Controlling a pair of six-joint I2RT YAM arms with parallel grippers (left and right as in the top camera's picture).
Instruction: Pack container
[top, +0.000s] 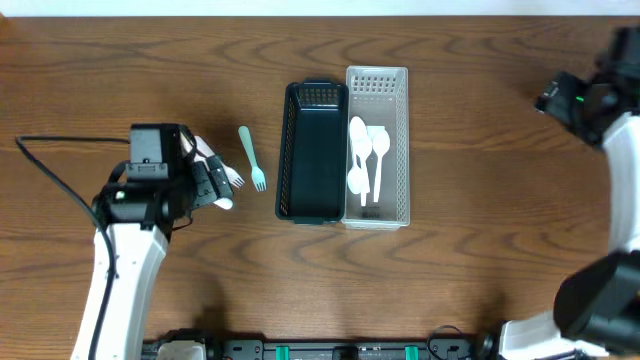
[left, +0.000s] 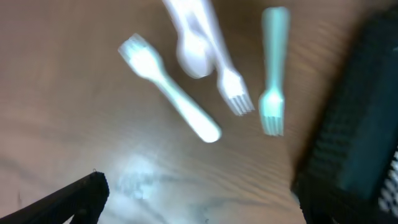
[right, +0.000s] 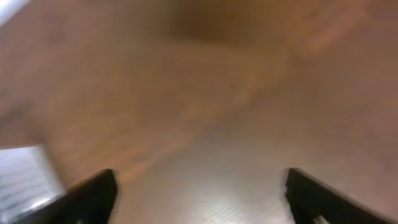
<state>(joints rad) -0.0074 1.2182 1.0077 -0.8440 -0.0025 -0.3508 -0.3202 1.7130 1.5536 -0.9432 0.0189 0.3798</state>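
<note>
The white fork (left: 144, 61) is lying clear of the white spoon. My left gripper should keep going down to the fork's handle (left: 176, 96) until its fingers close around it.
A black basket (top: 312, 150) and a white basket (top: 390, 150) stand side by side at the table's middle. White spoons (top: 365, 150) lie in the white basket. A teal fork (top: 250, 157) lies left of the black basket. My left gripper (top: 210, 182) is open and empty, high above white cutlery (top: 230, 180) lying on the table. In the blurred left wrist view, ahead of my left gripper (left: 199, 208) lie a white fork (left: 168, 93), a white spoon (left: 196, 56), a second white fork (left: 230, 84) and the teal fork (left: 273, 74). My right gripper (top: 556, 98) (right: 205, 199) is open and empty at the far right.
The black basket (left: 354, 143) fills the right side of the left wrist view. A corner of the white basket (right: 25, 177) shows at the left of the blurred right wrist view. A black cable (top: 55, 175) loops at the left. The table's front edge holds the arm bases.
</note>
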